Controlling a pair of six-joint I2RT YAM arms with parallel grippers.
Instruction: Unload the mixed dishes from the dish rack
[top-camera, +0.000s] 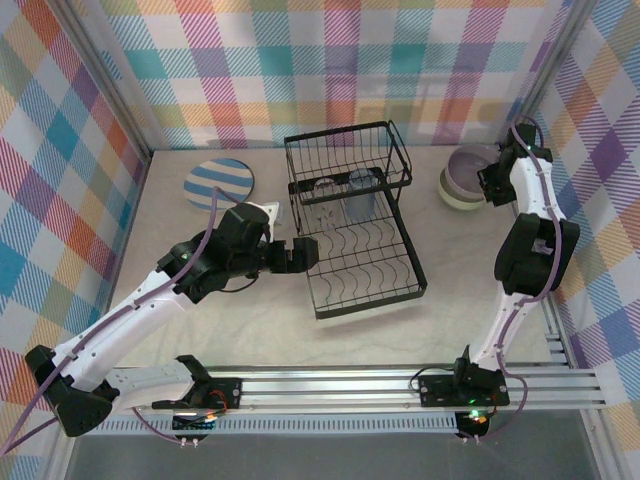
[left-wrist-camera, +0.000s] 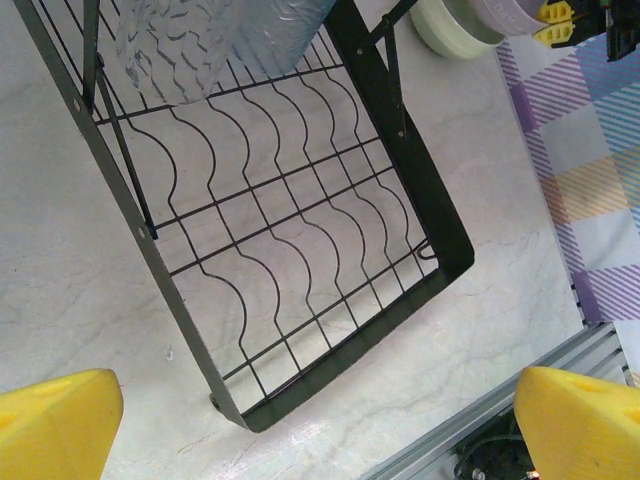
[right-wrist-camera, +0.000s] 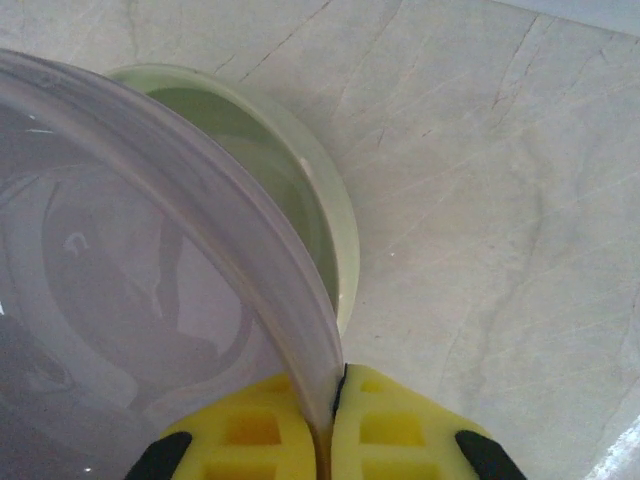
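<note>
The lavender bowl (top-camera: 471, 169) is open side up over the pale green bowl (top-camera: 457, 199), so the robot's right gripper should keep bringing it down until it rests inside, then let go.
The black wire dish rack (top-camera: 355, 240) stands mid-table, its wavy slotted base (left-wrist-camera: 300, 240) bare. A translucent grey-blue tumbler (top-camera: 358, 196) (left-wrist-camera: 210, 40) stands in the rack's taller basket end. My left gripper (top-camera: 303, 255) (left-wrist-camera: 320, 430) hovers open at the rack's left side, its yellow fingertips (left-wrist-camera: 55, 425) spread wide with nothing between them. At the far right my right gripper (top-camera: 490, 185) (right-wrist-camera: 335, 420) is shut on the rim of the lavender bowl (top-camera: 470, 163) (right-wrist-camera: 140, 300), which is held tilted just above the pale green bowl (top-camera: 458, 197) (right-wrist-camera: 300, 170). A blue-and-white striped plate (top-camera: 220, 182) lies flat on the table at the back left.
Plaid walls (top-camera: 60, 150) close in the table on the left, back and right. A metal rail (top-camera: 400, 385) (left-wrist-camera: 520, 400) runs along the near edge by the arm bases. Open marble tabletop (top-camera: 180, 330) lies in front of the rack.
</note>
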